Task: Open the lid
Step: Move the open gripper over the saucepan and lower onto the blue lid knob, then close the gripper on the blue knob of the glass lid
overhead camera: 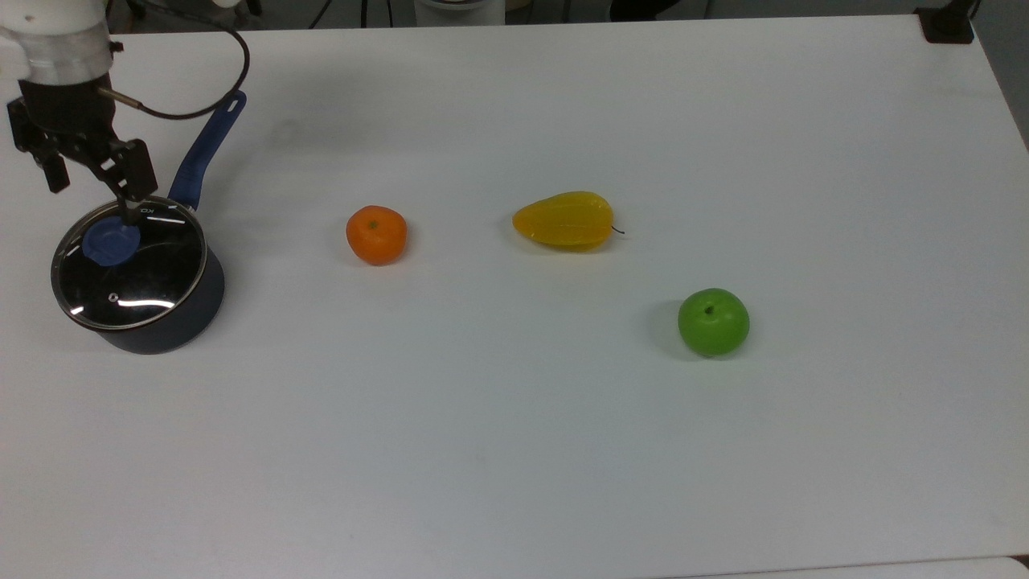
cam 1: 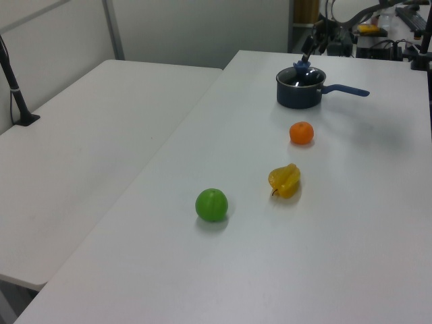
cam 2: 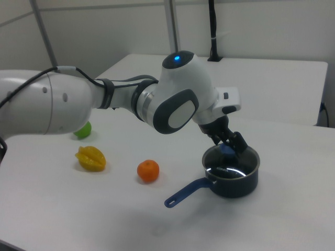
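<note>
My gripper will lift the lid (cam 1: 308,77), and the lid will come off in one piece and hang almost level, because the blue knob (cam 1: 301,66) stands at the lid's middle.
The lid (overhead camera: 133,277) is clear glass with a metal rim and a blue knob (overhead camera: 111,241). It sits shut on the dark blue saucepan (overhead camera: 173,326), whose long blue handle (overhead camera: 205,145) points to the top view's upper right. My gripper (overhead camera: 92,201) is open just above the knob, with one finger on either side and nothing between them. In the right view the gripper (cam 2: 229,145) hangs over the lid (cam 2: 230,163), its fingers straddling the knob (cam 2: 226,150). In the left view the gripper (cam 1: 312,52) stands over the saucepan (cam 1: 300,91).
On the white table (overhead camera: 563,450) lie an orange mandarin (overhead camera: 376,234), a yellow starfruit (overhead camera: 564,219) and a green apple (overhead camera: 713,322), all to the top view's right of the pan. A black cable (overhead camera: 229,76) loops over the handle. A second table (cam 1: 88,135) stands alongside.
</note>
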Robot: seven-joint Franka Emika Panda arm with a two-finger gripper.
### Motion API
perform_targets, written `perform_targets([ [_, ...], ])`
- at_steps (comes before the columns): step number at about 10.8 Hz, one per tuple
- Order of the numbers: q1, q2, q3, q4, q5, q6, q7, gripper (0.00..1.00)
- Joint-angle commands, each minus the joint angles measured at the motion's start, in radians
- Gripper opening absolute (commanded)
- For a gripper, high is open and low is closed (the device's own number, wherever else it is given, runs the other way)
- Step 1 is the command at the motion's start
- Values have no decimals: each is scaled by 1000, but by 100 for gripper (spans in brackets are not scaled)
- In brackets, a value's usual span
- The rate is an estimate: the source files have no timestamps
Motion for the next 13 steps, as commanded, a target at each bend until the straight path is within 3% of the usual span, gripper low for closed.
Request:
perform_targets([
  [1,14,13,9,15,20,14,-6,100],
  [5,23,46,9,14,0,95,-19,100],
  [11,23,62,9,14,-1,99,-19,100],
  [12,23,62,8,14,-1,100,-19,97],
  [13,23,62,9,12,-1,100,-20,88],
])
